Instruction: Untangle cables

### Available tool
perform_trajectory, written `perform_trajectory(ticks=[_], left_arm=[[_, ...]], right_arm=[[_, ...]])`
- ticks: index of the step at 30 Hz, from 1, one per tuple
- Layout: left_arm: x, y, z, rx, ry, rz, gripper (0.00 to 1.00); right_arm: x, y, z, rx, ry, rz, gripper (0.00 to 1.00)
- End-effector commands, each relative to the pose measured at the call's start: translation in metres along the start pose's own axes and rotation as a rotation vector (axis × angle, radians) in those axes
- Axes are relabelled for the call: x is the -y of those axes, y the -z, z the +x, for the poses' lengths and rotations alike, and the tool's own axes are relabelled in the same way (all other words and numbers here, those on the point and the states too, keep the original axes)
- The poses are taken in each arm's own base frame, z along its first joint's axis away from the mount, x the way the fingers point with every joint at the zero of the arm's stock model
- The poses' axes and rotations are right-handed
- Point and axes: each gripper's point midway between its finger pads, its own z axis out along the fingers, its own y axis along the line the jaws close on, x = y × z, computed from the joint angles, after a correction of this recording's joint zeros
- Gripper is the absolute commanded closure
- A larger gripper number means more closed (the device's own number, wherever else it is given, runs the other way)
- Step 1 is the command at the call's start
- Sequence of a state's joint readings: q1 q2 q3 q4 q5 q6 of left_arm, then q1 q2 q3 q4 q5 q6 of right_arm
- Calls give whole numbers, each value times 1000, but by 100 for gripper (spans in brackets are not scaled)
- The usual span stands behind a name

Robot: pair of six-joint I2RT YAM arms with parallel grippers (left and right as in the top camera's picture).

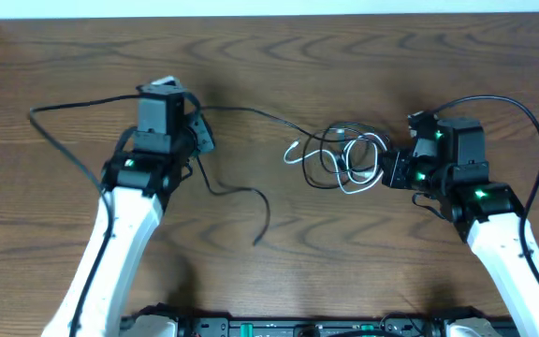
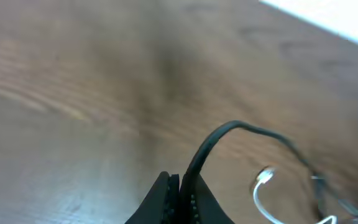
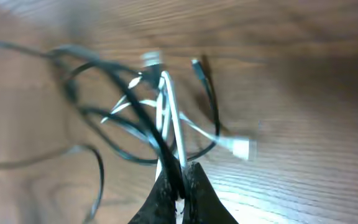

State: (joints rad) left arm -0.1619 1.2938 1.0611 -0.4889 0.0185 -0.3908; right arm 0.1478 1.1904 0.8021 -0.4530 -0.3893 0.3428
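Observation:
I should take the black loops (image 1: 318, 178) with my left gripper before my right gripper pulls the white cable away, because my right gripper is pinching white and black cable together (image 1: 377, 165).
A knot of thin cables (image 1: 342, 159), one white cable (image 1: 356, 178) and black ones, lies at the middle right of the table. My right gripper (image 1: 389, 168) is shut on the white cable and a black cable at the knot's right side (image 3: 178, 177). A black cable (image 1: 251, 114) runs from the knot leftward to my left gripper (image 1: 197, 136), which is shut on it (image 2: 188, 186). Its loose tail (image 1: 251, 201) trails toward the table's front. A white plug end (image 2: 265, 176) shows in the left wrist view.
Thicker black arm wires (image 1: 64, 140) loop at the far left and at the right (image 1: 522, 122). The wooden table (image 1: 269, 56) ends at a pale wall at the back.

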Motion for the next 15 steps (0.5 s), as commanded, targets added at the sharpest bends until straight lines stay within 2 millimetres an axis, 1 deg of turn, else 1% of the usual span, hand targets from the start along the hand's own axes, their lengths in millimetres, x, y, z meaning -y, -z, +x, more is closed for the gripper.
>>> perform_trajectory(ticks=[1,4,7,8,9,10,11,13,14,15], left_arm=[[10,40,-29,128,-21,58,92],[8,50,-29,143,-20,50,92],[0,48,-22,113,-20,15,92],[-4,44,-15,84,-22,-7,92],[-6,41,-10,63,-23,-15,92],[-7,34,1,5,-26,-15,92],[-6,31,8,-26,-26,-10,92],[0,16,29,-142,-25,30,92],[2,12,35,-171,-23,39,86],[3,6,42,-210,-20,48,71]], right_arm=[[4,21,-3,39,73,53,99],[29,31,15,-12,47,196,99],[66,46,40,-88,-19,410,99],[79,53,54,-133,-68,489,99],[78,53,57,-144,-71,481,99],[57,45,62,-185,-45,353,99],[45,41,63,-200,-6,274,99],[0,34,61,-210,102,2,99],[-7,34,59,-205,105,-37,99],[-15,33,55,-187,114,-83,99]])
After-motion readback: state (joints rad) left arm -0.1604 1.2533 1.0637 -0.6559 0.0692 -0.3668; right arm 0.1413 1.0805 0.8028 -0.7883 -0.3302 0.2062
